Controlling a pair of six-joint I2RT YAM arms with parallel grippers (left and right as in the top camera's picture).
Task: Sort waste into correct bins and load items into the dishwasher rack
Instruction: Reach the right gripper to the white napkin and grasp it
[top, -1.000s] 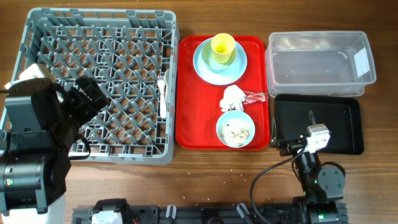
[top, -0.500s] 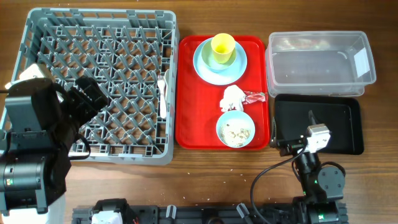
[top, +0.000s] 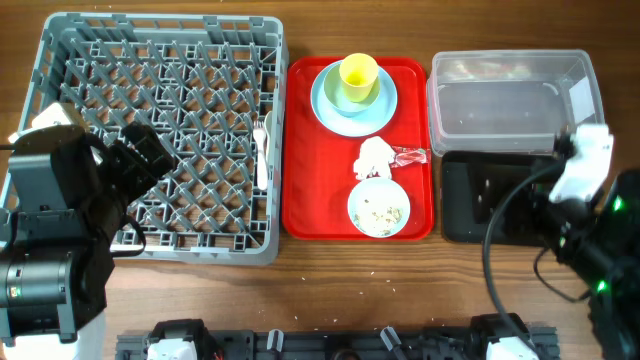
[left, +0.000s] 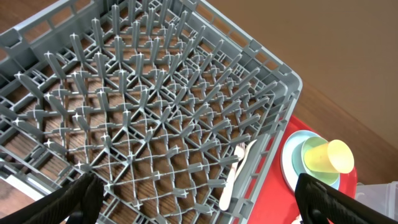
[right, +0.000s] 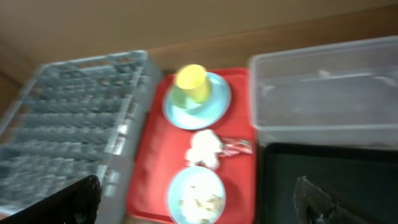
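Next, I move the white napkin (top: 374, 158) into the clear tub (top: 512, 105) with my right gripper before it takes the wrapper, because the napkin is lying over an end of the wrapper.
A yellow cup (top: 358, 78) stands in a pale green bowl on a plate (top: 328, 108) at the back of the red serving tray (top: 310, 190). A crumpled white napkin (top: 373, 157) and a red-and-clear wrapper (top: 410, 156) lie mid-tray. A pale blue bowl (top: 379, 208) with rice-like scraps sits at the tray's front. A white fork and spoon (top: 262, 150) lie in the grey rack (top: 160, 60). My left gripper (left: 199, 199) is open and empty over the rack's front. My right gripper (right: 199, 202) is open and empty, high above the black tray.
The clear tub (top: 515, 100) stands at the back right, with the black tray (top: 490, 200) in front of it. My right arm (top: 585, 170) hangs over the black tray's right part. The tub (right: 323, 93) and black tray (right: 311, 168) also show in the right wrist view.
My right arm has risen and swung from the black tray's front edge to the far right, now covering the tray's right side. The left arm and all objects have not moved.
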